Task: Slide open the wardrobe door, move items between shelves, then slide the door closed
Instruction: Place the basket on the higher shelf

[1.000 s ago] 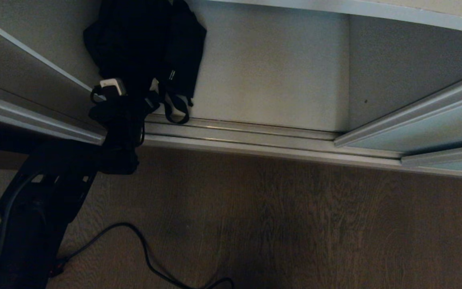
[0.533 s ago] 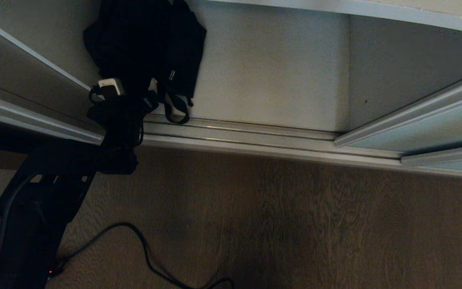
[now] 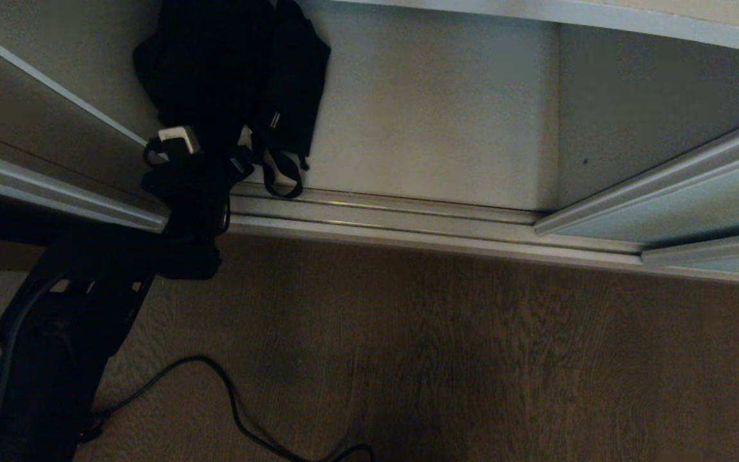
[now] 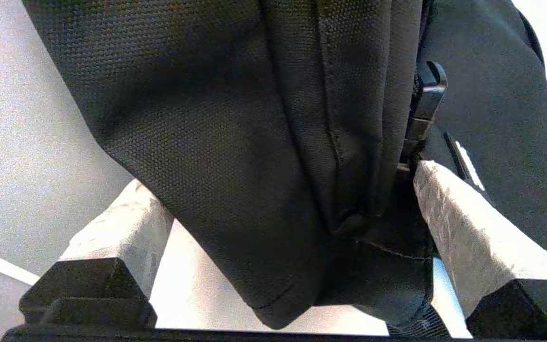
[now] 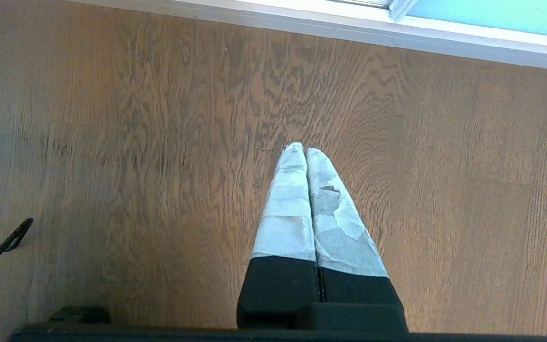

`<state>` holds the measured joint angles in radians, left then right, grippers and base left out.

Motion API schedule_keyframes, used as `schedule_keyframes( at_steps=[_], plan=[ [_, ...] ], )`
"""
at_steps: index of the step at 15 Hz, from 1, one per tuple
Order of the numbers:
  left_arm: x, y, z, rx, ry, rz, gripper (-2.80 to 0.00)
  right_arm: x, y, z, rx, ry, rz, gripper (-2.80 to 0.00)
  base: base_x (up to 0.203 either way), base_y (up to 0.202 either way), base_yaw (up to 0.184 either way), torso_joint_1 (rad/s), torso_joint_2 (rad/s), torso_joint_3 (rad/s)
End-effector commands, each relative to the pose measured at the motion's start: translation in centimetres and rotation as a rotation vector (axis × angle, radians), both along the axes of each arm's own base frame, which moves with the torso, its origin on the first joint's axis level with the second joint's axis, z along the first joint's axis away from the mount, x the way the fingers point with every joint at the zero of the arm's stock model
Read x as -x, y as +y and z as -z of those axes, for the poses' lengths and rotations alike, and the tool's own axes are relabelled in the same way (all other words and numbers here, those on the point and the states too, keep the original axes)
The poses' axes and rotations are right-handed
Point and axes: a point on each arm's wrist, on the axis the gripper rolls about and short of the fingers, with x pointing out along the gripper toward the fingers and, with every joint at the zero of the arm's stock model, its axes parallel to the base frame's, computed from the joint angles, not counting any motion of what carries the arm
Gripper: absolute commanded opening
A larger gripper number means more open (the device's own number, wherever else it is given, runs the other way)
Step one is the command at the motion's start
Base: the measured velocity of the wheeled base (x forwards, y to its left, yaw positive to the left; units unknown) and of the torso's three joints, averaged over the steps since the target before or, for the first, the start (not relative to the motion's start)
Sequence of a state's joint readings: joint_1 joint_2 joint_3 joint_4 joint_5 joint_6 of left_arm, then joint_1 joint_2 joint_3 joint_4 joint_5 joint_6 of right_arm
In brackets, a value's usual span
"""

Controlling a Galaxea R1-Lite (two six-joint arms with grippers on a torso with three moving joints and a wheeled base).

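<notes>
I expect the black fabric bag point(image 3: 224, 73) to come away with its strap hanging down when I lift it, because the strap loops slack point(image 3: 285, 178) toward the door track.
The black fabric bag point(image 3: 228, 70) lies slumped on the white bottom shelf point(image 3: 433, 115) at the left side of the wardrobe, its strap point(image 3: 280, 176) looping down to the door track. My left gripper point(image 3: 219, 151) reaches over the track into the bag's lower end. In the left wrist view the left gripper point(image 4: 278, 175) stands open wide, with the bag point(image 4: 235, 142) between its fingers point(image 4: 126, 223) and white shelf showing beneath. The sliding wardrobe door point(image 3: 684, 199) is pushed aside to the right. My right gripper point(image 5: 302, 149) hangs shut over the wooden floor.
A metal double track point(image 3: 408, 221) runs along the wardrobe's foot. A white side panel point(image 3: 42, 128) stands close on the left of my arm. Another shelf edge point(image 3: 568, 13) spans above. A black cable point(image 3: 228, 398) snakes across the wooden floor point(image 3: 472, 359).
</notes>
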<state>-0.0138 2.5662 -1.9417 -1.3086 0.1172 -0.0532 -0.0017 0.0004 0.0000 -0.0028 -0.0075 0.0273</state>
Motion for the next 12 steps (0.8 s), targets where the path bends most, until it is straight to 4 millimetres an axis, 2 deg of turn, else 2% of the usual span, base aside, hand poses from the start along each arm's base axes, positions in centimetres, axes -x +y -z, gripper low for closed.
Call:
schedule_keyframes(
  at_steps=[1,7,12],
  plan=[
    [0.02,0.0,0.02,0.001,-0.006,0.0,0.0,-0.01,0.0,0.04,0.001,0.001,0.0,-2.8,0.0,0.0,0.0,0.0,0.0,0.0],
    [0.05,-0.03,-0.06,-0.001,-0.008,0.004,0.0,-0.01,0.0,0.04,0.0,0.001,0.0,-2.8,0.14,0.0,0.0,0.003,0.0,0.002],
    [0.14,-0.08,-0.21,-0.002,-0.018,0.0,0.0,-0.01,0.0,0.04,0.0,0.001,0.0,-2.8,0.0,0.0,0.0,0.0,0.0,0.0]
  ],
)
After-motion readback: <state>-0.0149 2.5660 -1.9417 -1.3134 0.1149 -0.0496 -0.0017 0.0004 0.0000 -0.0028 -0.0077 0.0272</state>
